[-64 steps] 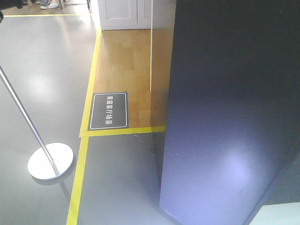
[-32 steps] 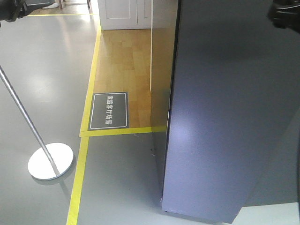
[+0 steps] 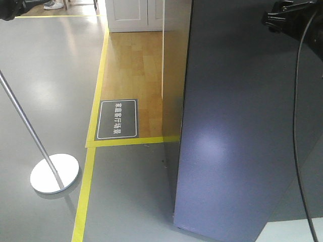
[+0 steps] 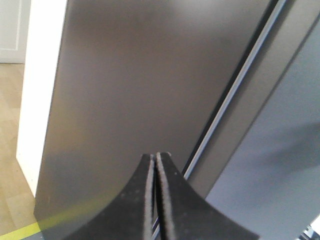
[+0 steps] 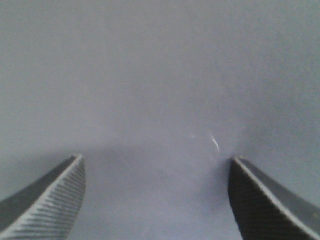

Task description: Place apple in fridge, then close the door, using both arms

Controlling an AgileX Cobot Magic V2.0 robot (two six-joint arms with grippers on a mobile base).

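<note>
The door's lower edge [image 3: 201, 233] angles outward from the cabinet's side corner, so the door will turn inward around that corner and stay flush when I push it.
The door [image 3: 237, 126] shows as a flat dark grey outer face filling the right half of the front view. It hides the inside of the fridge. My right gripper [image 5: 156, 158] is open, its jaws wide apart and close to that plain grey face, with nothing between them. The right arm [image 3: 288, 17] hangs at the top right in front of the door. My left gripper [image 4: 156, 156] is shut and empty. It points at a dark panel [image 4: 135, 85] beside a narrow seam, and the door [image 4: 285, 150] is at the right. The apple is out of view.
A metal stand with a round white base [image 3: 54, 173] stands on the grey floor at the left. Yellow floor tape [image 3: 91, 151] borders a wooden floor patch with a dark sign [image 3: 117, 119]. White cabinets [image 3: 131, 15] are at the back. A black cable [image 3: 298, 126] hangs across the door.
The right arm has come into view at the top right and moved left and down over the door. The door's face has shifted slightly. The left arm now shows at the top left corner.
</note>
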